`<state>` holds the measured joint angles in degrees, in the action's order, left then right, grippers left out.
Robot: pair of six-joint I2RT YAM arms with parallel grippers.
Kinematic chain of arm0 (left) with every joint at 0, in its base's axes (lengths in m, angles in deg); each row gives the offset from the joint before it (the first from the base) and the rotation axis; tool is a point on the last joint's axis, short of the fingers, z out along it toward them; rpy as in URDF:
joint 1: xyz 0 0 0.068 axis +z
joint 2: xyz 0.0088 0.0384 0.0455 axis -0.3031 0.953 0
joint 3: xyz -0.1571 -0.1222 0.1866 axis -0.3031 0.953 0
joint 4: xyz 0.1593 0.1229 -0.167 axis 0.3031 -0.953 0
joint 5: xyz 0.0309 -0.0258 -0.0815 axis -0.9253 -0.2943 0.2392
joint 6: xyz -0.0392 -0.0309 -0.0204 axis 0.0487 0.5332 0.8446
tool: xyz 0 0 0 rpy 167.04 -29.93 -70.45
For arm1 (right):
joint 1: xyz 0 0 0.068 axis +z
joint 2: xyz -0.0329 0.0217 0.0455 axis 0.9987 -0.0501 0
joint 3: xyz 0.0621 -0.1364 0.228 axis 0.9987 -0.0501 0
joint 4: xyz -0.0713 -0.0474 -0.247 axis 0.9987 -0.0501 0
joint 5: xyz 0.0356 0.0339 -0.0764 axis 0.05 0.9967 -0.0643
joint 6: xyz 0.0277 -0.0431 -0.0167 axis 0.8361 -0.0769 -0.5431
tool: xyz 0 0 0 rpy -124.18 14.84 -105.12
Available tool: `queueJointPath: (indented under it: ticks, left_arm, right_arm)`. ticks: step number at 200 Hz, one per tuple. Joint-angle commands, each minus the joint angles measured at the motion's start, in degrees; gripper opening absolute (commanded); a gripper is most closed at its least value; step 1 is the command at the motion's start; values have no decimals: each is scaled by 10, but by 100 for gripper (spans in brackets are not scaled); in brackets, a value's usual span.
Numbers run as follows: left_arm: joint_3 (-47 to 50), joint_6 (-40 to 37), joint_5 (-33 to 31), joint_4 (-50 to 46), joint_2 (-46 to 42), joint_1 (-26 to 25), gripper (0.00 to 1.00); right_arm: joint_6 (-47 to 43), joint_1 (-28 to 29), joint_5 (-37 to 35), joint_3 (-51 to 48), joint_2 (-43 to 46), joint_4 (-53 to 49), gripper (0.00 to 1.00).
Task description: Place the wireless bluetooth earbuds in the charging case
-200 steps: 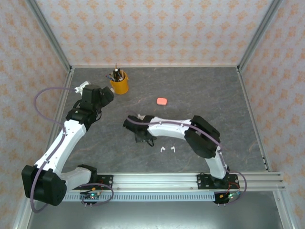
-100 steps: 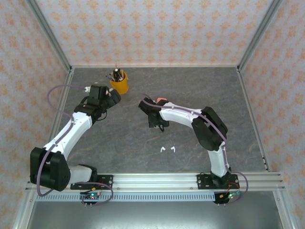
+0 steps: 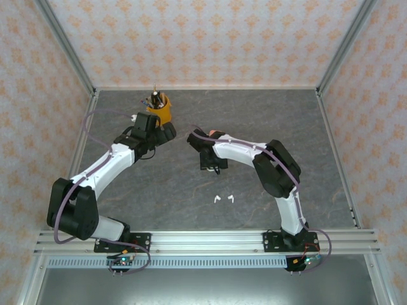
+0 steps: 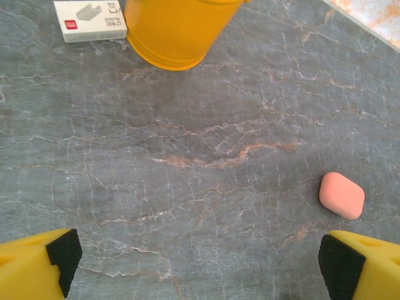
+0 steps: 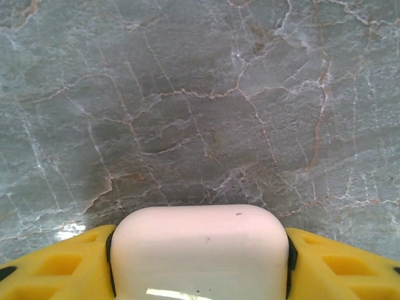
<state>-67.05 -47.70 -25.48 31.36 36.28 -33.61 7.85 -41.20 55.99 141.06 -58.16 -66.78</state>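
Observation:
My right gripper's fingers cover only the white case's short sides (image 5: 120, 256). My left gripper keeps moving toward the case until it closes on its free long sides (image 5: 199, 212).
My right gripper (image 5: 199, 259) is shut on a pale white charging case (image 5: 199, 240), its yellow fingers (image 5: 62, 265) pressed to both short sides, just above the grey marble table. From above, that gripper (image 3: 212, 165) hangs mid-table under the wrist. Two white earbuds (image 3: 224, 199) lie side by side on the table nearer the arm bases. A salmon-pink case (image 4: 342, 195) lies shut on the table ahead and right of my left gripper (image 4: 201, 262), which is open and holds nothing. The same pink case (image 3: 217, 133) peeks out beside the right arm.
A yellow pen cup (image 3: 159, 113) stands at the back left, just beyond the left gripper (image 3: 168, 131); it also shows close up (image 4: 175, 31). A small white box (image 4: 90, 20) lies beside it. Patterned walls enclose the table (image 3: 318, 159).
The right arm has swung away from the bases toward the pink case, carrying the white case. The left arm has stretched right, toward the cup and the pink case.

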Motion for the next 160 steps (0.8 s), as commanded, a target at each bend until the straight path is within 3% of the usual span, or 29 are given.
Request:
queueJointPath:
  ticks: [1,76,160]
  left_arm:
    - [-19,-6,-7,16,0,-9,100]
    - [-22,-13,-26,-3,0,-27,100]
    - [-2,-16,-21,17,-19,-30,100]
  right_arm:
    - [8,-7,1,3,-12,-21,67]
    - [13,-7,-3,12,-23,-42,72]
    - [16,-12,32,9,-25,-26,66]
